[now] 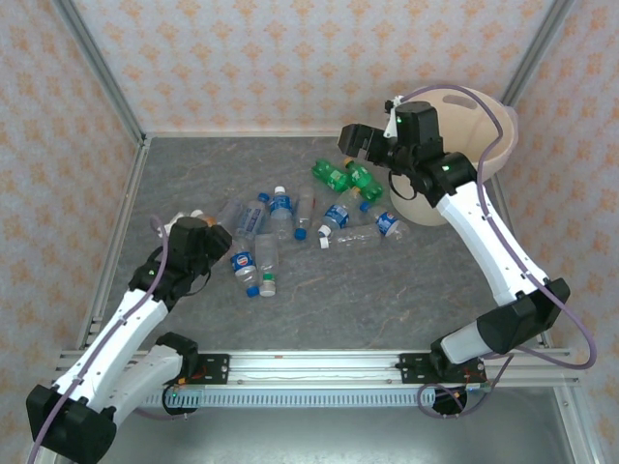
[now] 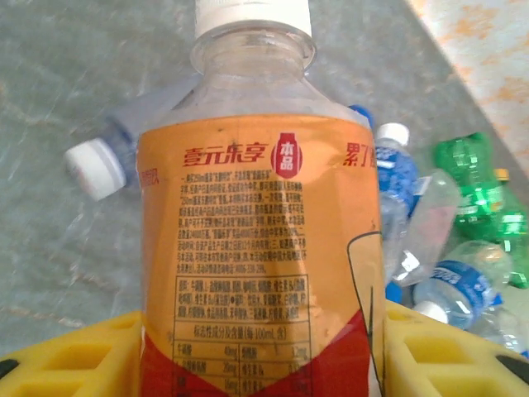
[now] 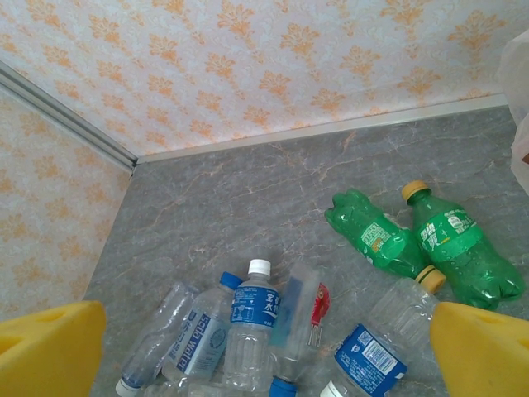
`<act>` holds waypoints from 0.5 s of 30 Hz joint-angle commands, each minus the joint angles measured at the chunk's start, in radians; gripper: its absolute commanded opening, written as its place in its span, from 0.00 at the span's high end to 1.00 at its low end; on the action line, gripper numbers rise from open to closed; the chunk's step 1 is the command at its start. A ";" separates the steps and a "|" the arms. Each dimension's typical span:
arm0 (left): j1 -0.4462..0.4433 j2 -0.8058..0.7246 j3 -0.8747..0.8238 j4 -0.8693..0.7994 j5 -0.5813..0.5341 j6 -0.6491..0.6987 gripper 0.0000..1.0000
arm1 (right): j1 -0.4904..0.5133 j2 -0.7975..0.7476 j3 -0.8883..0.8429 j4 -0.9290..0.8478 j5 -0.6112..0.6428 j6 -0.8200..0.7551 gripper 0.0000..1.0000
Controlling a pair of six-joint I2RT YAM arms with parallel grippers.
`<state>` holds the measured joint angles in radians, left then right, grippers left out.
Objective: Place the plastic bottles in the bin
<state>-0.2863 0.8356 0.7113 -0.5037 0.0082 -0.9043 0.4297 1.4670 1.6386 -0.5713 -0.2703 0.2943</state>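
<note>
The robot's left gripper has the orange-labelled bottle across the table from the bin (image 1: pixel 450 130), so the right gripper should grab the bottle by the white cap (image 2: pixel 253 15) and bring it over.
My left gripper (image 2: pixel 264 360) is shut on a clear plastic bottle (image 2: pixel 256 248) with an orange-and-red label and a white cap; its yellow fingers (image 2: pixel 74 360) press both sides. In the top view that gripper (image 1: pixel 187 237) sits at the left end of the pile. Several clear blue-labelled bottles (image 1: pixel 280 215) lie in the table's middle, with two green bottles (image 1: pixel 348 178) beyond them. My right gripper (image 1: pixel 353 143) hovers open above the green bottles (image 3: pixel 376 236), nothing between its fingers (image 3: pixel 50 351). The cream-white bin (image 1: pixel 488 108) stands at the back right, behind the right arm.
Wallpapered walls and metal frame posts (image 1: pixel 102 68) enclose the grey table (image 1: pixel 368 290). A rail (image 1: pixel 309 365) with the arm bases runs along the near edge. Another clear bottle with a white cap (image 2: pixel 97 168) lies just behind the held one.
</note>
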 commanded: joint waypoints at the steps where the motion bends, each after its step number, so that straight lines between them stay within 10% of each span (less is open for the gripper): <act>1: -0.012 0.017 0.067 0.066 -0.025 0.105 0.46 | 0.007 -0.004 0.037 0.001 -0.009 0.004 0.00; 15: -0.237 0.148 0.238 0.266 -0.034 0.300 0.46 | 0.000 -0.024 0.026 0.085 -0.046 0.059 0.00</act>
<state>-0.4965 0.9672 0.9016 -0.3168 -0.0147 -0.6804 0.4294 1.4689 1.6672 -0.5442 -0.2829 0.3321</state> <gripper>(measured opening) 0.539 0.997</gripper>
